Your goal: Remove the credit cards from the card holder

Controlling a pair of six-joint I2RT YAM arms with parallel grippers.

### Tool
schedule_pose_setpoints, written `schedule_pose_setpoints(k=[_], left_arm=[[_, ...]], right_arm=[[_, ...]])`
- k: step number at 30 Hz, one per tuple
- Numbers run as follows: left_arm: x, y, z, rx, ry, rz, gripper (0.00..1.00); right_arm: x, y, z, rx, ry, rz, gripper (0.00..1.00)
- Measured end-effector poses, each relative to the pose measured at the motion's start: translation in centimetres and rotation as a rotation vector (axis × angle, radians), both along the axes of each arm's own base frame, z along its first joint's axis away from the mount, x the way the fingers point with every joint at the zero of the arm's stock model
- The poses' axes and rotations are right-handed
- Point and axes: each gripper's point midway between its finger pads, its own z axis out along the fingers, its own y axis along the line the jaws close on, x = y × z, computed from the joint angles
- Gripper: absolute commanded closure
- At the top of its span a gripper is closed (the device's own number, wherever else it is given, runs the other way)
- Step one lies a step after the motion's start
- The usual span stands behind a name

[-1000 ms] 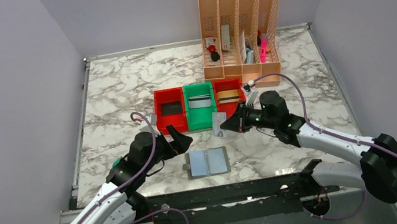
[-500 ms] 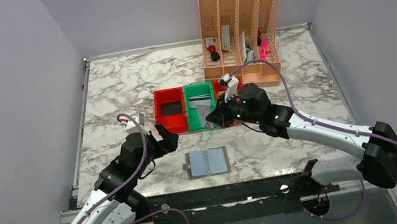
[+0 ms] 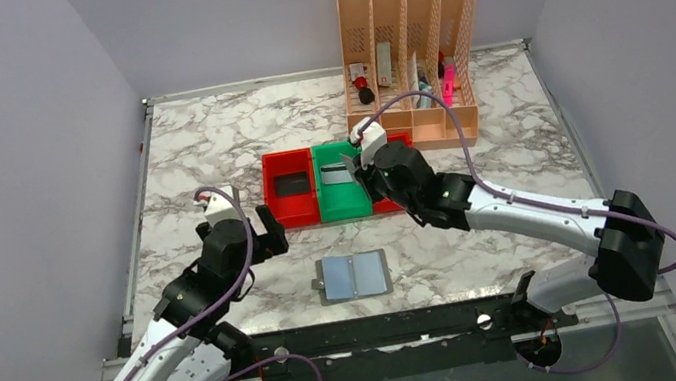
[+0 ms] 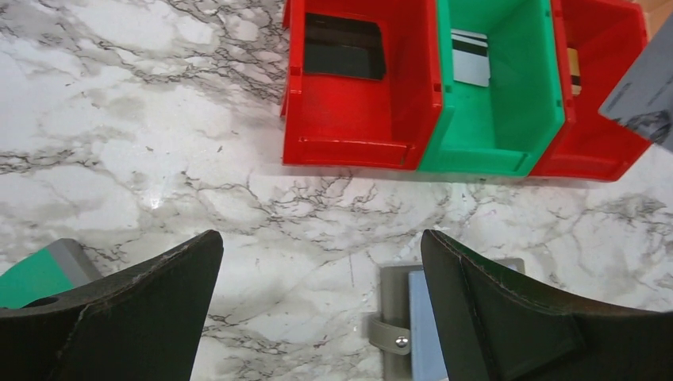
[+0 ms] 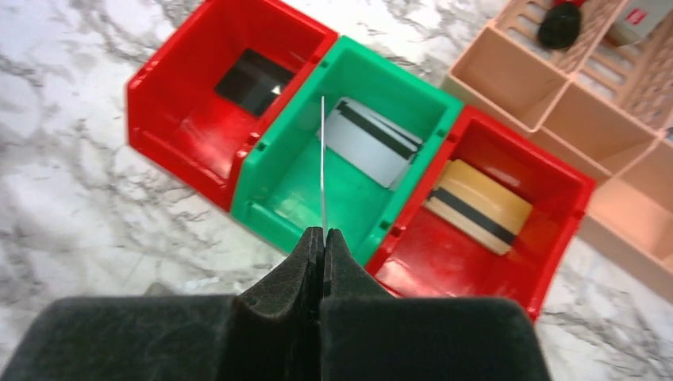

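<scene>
The silver-grey card (image 5: 323,159) is hanging over the green bin, where a matching silver card (image 5: 371,143) lies. My right gripper goes on going down until it is inside, then lets go.
The grey card holder (image 3: 354,275) lies open and flat on the marble near the front edge, its strap end visible in the left wrist view (image 4: 394,317). My right gripper (image 5: 324,232) is shut on a thin silver-grey credit card (image 5: 322,159), seen edge-on above the green bin (image 5: 295,186); the same card shows in the left wrist view (image 4: 647,87). Another silver card (image 5: 369,141) lies in that bin. A black card (image 5: 254,82) lies in the left red bin, a gold-tan card (image 5: 478,205) in the right red bin. My left gripper (image 4: 321,254) hangs open, left of the holder.
Three bins stand in a row mid-table: red (image 3: 292,197), green (image 3: 344,200), red (image 3: 391,182). The tall peach slotted organiser (image 3: 409,48) stands behind them at the right. A small teal block (image 4: 32,279) lies on the marble by my left finger.
My right gripper has carried the silver-grey card left and away, from beside the bins to above the green bin. My left arm has drawn back to the left, still open.
</scene>
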Motion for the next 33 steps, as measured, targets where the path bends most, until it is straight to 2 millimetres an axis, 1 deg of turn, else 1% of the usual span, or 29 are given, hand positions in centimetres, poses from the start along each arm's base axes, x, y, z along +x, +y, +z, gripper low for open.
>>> schedule_pose_setpoints(k=[4, 7, 11, 14, 18, 20, 26, 33], left_arm=[[0.1, 0.3, -0.8, 0.043, 0.027, 0.005, 0.02], [0.1, 0.3, -1.1, 0.055, 0.037, 0.004, 0.02], [0.1, 0.3, -1.1, 0.057, 0.038, 0.003, 0.02], [0.1, 0.4, -0.9, 0.051, 0.028, 0.006, 0.02], [0.0, 0.6, -0.5, 0.041, 0.01, 0.012, 0.02], [0.0, 0.6, -0.3, 0.035, 0.002, 0.014, 0.02], [0.0, 0.7, -0.1, 0.031, -0.005, 0.017, 0.02], [0.0, 0.7, -0.1, 0.032, -0.005, 0.017, 0.02]], right_arm=[[1.1, -1.0, -0.1, -0.087, -0.06, -0.024, 0.98], [1.4, -0.9, -0.4, -0.127, -0.078, -0.013, 0.98], [2.7, 0.6, -0.4, -0.166, -0.082, 0.004, 0.98], [3.8, 2.0, -0.9, -0.206, -0.078, 0.019, 0.98], [5.1, 2.9, -3.4, -0.313, -0.049, 0.021, 0.98], [5.7, 3.0, -4.8, -0.373, -0.033, 0.019, 0.98], [7.2, 3.2, -8.3, -0.528, -0.033, 0.031, 0.97], [8.8, 2.8, -11.2, -0.669, -0.057, 0.059, 0.97]])
